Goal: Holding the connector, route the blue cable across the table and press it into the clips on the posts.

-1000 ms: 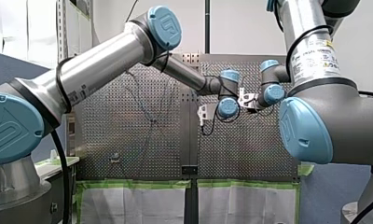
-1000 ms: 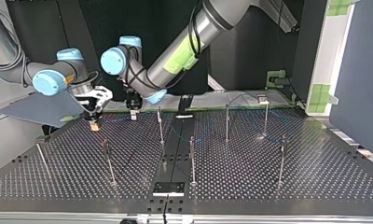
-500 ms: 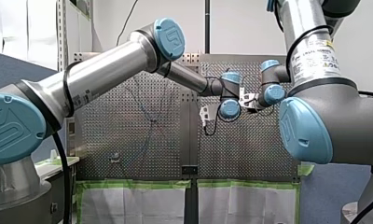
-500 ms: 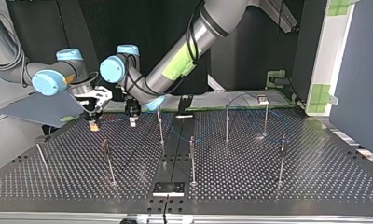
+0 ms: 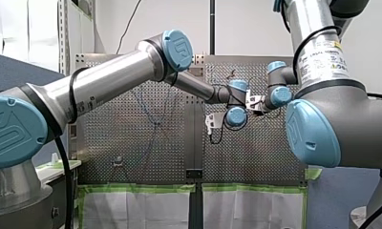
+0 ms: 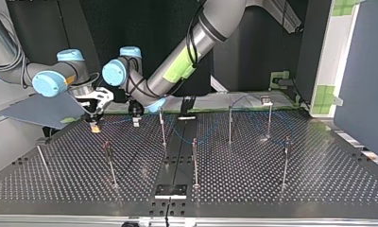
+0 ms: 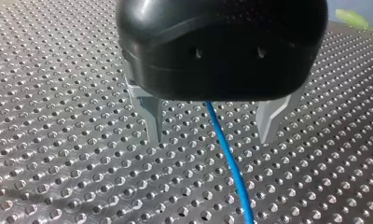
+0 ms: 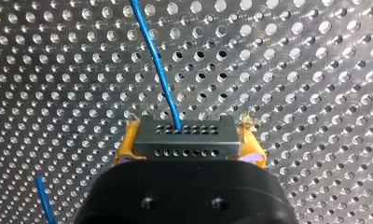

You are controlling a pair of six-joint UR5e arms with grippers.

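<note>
I expect the blue cable (image 8: 156, 64) to slant over and stay drawn out when I carry it across, because it leaves the grey connector almost straight (image 8: 176, 119).
The grey connector (image 8: 184, 135) sits between yellow pads, and my right gripper (image 8: 189, 147) is shut on it. The blue cable (image 8: 159, 74) leaves the connector and runs ahead over the perforated table (image 6: 253, 179). In the left wrist view the cable (image 7: 231, 172) passes between the two metal fingers (image 7: 149, 116) of my left gripper (image 7: 210, 139), which stand apart and clear of it, so that gripper is open. In the top view my right gripper (image 6: 96, 124) is at the far left and my left gripper (image 6: 136, 120) hangs just beside it.
Several thin upright posts (image 6: 162, 127) stand across the table, one with a clip on top (image 6: 266, 100). A black plate (image 6: 170, 191) lies at the near edge of the top view. A second stretch of blue cable (image 8: 44, 200) lies beside my right gripper.
My left arm has stretched further out over the table, bringing its gripper lower over the cable and slightly closer to my right gripper. My right arm has not moved.
</note>
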